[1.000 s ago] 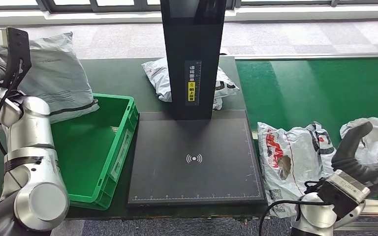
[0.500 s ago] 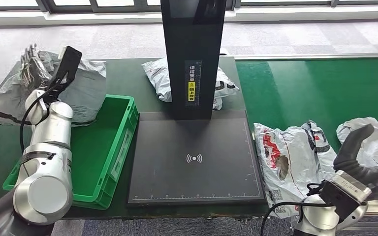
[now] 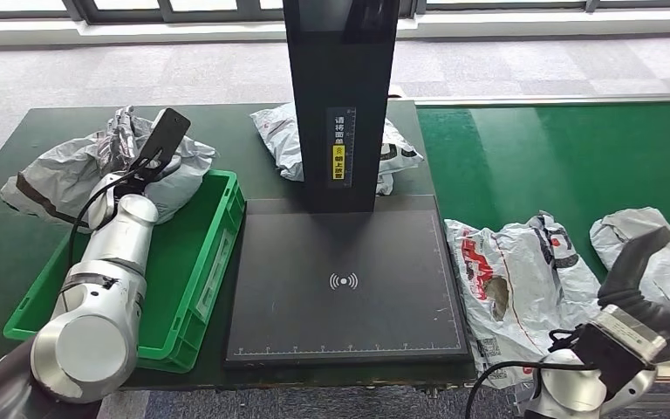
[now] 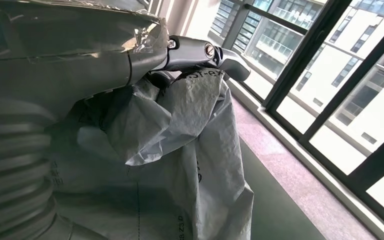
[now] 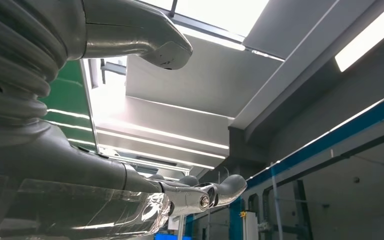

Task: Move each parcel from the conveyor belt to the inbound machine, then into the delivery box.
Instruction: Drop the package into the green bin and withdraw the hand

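Observation:
The white parcel with red print (image 3: 522,288) has loose wrinkles (image 3: 565,281) all over it, so it will droop and fold over when I carry it to the inbound machine.
My left hand (image 3: 124,144) grips a crumpled grey parcel (image 3: 57,175) at the far left, over the back corner of the green delivery box (image 3: 201,262). In the left wrist view the grey parcel (image 4: 180,135) bunches up under my fingers (image 4: 200,50). The black inbound machine (image 3: 345,279) stands at centre with a bare scan plate. On the green conveyor belt (image 3: 567,157) lie a white parcel with red print (image 3: 515,279) and another white parcel (image 3: 663,257). My right hand (image 3: 641,266) hovers open between them; its fingers (image 5: 205,195) are stretched with nothing in them.
A white parcel (image 3: 283,135) lies behind the machine's black tower (image 3: 340,96). The green box is bare inside. The dark table edge (image 3: 17,131) runs along the left; grey floor lies beyond.
My left arm has swung the grey parcel right and down, from the table's far left to the box's back corner. My right hand has drifted slightly lower and to the right.

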Action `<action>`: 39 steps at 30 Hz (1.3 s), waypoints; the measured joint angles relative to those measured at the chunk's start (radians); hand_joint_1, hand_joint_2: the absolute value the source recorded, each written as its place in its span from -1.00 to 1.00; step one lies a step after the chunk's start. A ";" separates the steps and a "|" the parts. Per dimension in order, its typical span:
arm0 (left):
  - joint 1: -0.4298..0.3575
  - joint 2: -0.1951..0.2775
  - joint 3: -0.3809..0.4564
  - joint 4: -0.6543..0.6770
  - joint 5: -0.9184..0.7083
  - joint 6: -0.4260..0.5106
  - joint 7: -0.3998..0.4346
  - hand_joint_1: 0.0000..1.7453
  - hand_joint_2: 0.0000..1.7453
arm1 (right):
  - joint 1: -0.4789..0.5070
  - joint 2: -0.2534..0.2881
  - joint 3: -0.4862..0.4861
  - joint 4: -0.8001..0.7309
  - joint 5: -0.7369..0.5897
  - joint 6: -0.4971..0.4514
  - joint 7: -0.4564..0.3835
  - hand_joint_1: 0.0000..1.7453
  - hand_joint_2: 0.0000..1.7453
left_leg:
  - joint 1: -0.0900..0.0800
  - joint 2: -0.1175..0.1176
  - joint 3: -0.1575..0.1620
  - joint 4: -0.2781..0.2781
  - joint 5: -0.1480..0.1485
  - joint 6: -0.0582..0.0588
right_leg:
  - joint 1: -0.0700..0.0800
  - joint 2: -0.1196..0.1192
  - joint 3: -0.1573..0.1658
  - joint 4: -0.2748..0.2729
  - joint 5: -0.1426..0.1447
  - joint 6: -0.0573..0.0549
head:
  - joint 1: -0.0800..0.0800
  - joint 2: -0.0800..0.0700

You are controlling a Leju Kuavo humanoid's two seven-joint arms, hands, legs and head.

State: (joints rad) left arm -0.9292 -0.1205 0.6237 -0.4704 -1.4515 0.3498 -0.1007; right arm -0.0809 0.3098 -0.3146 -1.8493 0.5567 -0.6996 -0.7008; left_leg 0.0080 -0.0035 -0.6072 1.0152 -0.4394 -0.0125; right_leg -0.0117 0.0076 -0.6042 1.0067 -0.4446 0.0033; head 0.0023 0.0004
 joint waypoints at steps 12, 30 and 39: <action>0.171 -0.082 -0.074 -0.216 0.127 0.048 -0.084 -1.00 1.00 | 0.014 -0.001 -0.102 0.046 0.038 0.000 0.001 -1.00 1.00 | 0.000 -0.001 0.000 0.000 -0.001 0.000 | 0.000 0.000 0.000 0.000 0.000 0.000 | 0.000 0.000; 0.525 -0.173 -0.321 -0.773 0.266 0.113 -0.005 -1.00 1.00 | -0.097 0.006 -0.349 0.439 0.524 0.001 0.157 -1.00 1.00 | 0.000 -0.002 -0.001 0.000 -0.002 -0.001 | 0.000 -0.002 0.001 0.000 -0.002 0.000 | 0.000 0.000; 0.641 -0.179 -0.435 -0.968 0.232 0.181 0.043 -1.00 1.00 | -0.222 -0.024 -0.561 0.741 0.690 -0.001 0.293 -1.00 1.00 | 0.000 -0.002 -0.001 0.000 -0.002 -0.001 | 0.000 -0.003 0.001 0.000 -0.002 0.001 | 0.000 0.000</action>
State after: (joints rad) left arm -0.2884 -0.2998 0.1887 -1.4379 -1.2190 0.5304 -0.0575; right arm -0.3033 0.2857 -0.8754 -1.1082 1.2465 -0.7004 -0.4081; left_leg 0.0082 -0.0059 -0.6082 1.0150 -0.4409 -0.0134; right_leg -0.0114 0.0050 -0.6033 1.0063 -0.4462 0.0038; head 0.0019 0.0004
